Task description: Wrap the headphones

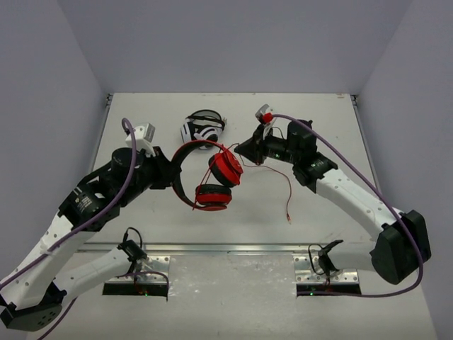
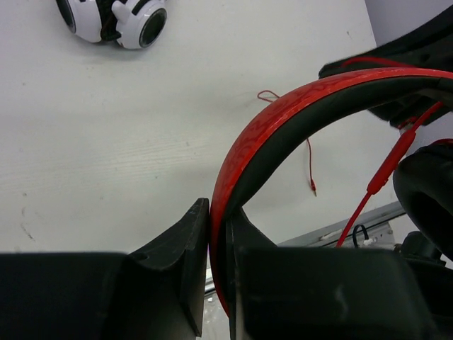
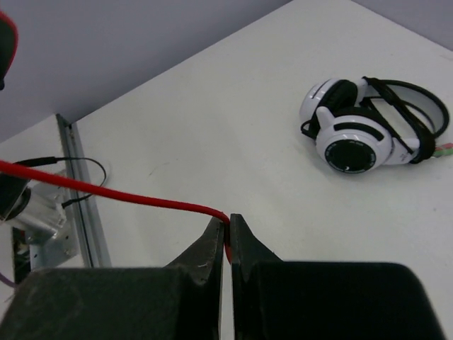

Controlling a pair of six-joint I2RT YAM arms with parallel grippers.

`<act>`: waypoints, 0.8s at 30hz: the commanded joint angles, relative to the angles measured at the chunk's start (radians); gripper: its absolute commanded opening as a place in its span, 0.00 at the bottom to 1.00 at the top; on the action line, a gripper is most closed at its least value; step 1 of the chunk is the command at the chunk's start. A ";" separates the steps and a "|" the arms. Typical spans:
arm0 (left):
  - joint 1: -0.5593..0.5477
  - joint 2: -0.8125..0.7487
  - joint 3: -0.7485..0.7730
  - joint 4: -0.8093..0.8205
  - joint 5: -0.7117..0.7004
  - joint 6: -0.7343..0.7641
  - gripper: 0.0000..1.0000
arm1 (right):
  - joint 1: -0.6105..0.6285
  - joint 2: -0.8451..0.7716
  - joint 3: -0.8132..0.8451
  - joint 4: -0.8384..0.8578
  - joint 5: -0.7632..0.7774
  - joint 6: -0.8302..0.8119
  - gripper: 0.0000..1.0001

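Note:
The ear cups (image 1: 226,169) hang low and block the way of the right gripper's cable, so next the left gripper lifts the red headband (image 1: 181,193) before the cable goes underneath.
The red headphones (image 1: 212,180) are held above the table's middle, both ear cups hanging to the right. My left gripper (image 1: 168,172) is shut on the red headband (image 2: 283,113), which shows pinched between the fingers (image 2: 218,219) in the left wrist view. My right gripper (image 1: 241,150) is shut on the thin red cable (image 3: 106,191), held right at the fingertips (image 3: 228,225). The cable (image 1: 287,188) runs from the ear cups past the right gripper, and its loose end lies on the table toward the front. Some cable is wound around the upper ear cup.
White-and-black striped headphones (image 1: 202,127) lie on the table behind the red pair; they also show in the left wrist view (image 2: 113,18) and the right wrist view (image 3: 361,131). A metal rail (image 1: 233,248) runs along the table's front edge.

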 commanded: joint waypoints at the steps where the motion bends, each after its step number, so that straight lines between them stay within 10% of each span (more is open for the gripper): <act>1: -0.007 -0.026 -0.014 0.122 0.071 -0.010 0.00 | -0.022 0.006 0.122 -0.145 0.142 -0.052 0.01; 11: -0.007 -0.032 -0.073 0.096 0.140 0.047 0.00 | -0.121 0.125 0.489 -0.486 0.185 -0.164 0.01; 24: -0.007 -0.057 -0.067 0.142 0.155 0.074 0.00 | -0.121 0.090 0.302 -0.338 0.161 -0.100 0.01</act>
